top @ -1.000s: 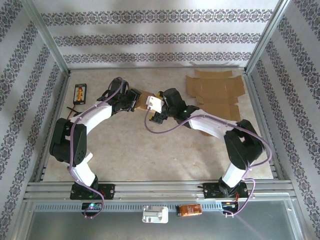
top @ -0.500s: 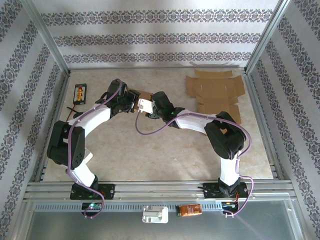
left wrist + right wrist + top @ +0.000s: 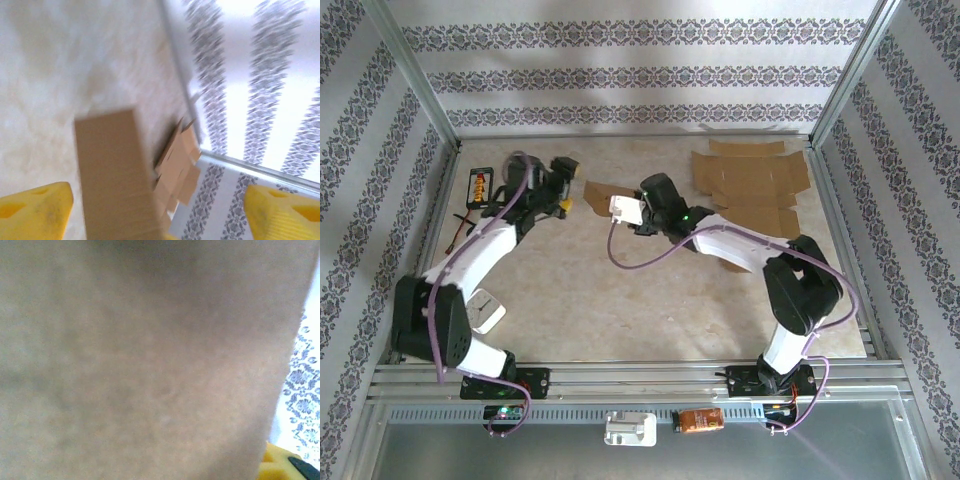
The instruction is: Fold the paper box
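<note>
The paper box (image 3: 603, 196) is slanted against my right gripper. Next, my right gripper moves it back toward my base and sets it square (image 3: 631, 244) before both grippers fold its ends.
The paper box (image 3: 597, 193) is a small brown folded piece at the middle back of the table, between the two grippers. In the left wrist view the paper box (image 3: 114, 172) stands ahead of my left gripper (image 3: 157, 212), whose yellow fingertips (image 3: 32, 210) are spread wide and clear of it. My left gripper (image 3: 563, 196) sits just left of the box. My right gripper (image 3: 620, 207) is pressed up against the box's right side. Brown cardboard (image 3: 140, 355) covers the right wrist view, with one yellow fingertip (image 3: 280, 465) at the lower right corner; the jaws are hidden.
A flat unfolded cardboard sheet (image 3: 750, 185) lies at the back right. A black and orange device (image 3: 480, 186) lies at the back left by the frame. A white object (image 3: 485, 310) lies near the left arm's base. Metal rails border the table.
My left gripper has let go of the box and pulled back to the left. The right gripper has shifted slightly right, staying against the box.
</note>
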Robot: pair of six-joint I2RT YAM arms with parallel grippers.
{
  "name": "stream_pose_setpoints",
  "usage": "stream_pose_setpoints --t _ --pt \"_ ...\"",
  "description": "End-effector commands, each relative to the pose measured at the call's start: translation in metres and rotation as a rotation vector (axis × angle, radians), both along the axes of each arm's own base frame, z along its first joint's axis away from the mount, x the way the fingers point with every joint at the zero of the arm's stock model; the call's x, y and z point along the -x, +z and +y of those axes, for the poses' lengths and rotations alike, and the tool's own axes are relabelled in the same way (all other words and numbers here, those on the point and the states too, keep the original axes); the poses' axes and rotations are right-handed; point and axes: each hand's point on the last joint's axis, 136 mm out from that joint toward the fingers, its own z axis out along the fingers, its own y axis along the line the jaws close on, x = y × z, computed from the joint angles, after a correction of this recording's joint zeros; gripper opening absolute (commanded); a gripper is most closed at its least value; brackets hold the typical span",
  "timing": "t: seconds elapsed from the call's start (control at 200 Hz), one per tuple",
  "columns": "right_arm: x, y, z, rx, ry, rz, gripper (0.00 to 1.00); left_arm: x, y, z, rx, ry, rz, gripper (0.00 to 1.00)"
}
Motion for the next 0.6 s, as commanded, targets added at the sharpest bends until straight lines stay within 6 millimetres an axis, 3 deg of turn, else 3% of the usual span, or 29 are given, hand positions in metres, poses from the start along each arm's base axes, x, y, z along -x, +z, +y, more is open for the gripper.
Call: stream_pose_setpoints --t 0.0,0.085,0.16,0.265,0.4,0.595 --pt "0.042 0.004 -0.029 0.223 0.104 0.191 0.36 0.013 0.064 0.047 -0.353 0.057 -0.213 0.91" --pt "0.060 0.003 -0.052 0.435 0.095 0.317 0.36 0.029 0.087 0.062 -0.612 0.027 -0.327 0.89" --pt "0.073 0.006 -0.065 0.562 0.075 0.430 0.32 0.042 0.099 0.056 -0.768 -0.069 -0.462 0.87" --pt "0.093 0.022 -0.057 0.587 0.081 0.583 0.34 0.064 0.105 0.035 -0.878 -0.218 -0.623 0.87" --pt "0.117 0.029 -0.042 0.612 0.132 0.719 0.37 0.087 0.095 0.015 -0.920 -0.383 -0.709 0.89" --pt "0.105 0.019 -0.020 0.593 0.173 0.727 0.38 0.107 0.079 -0.006 -0.897 -0.566 -0.733 0.88"
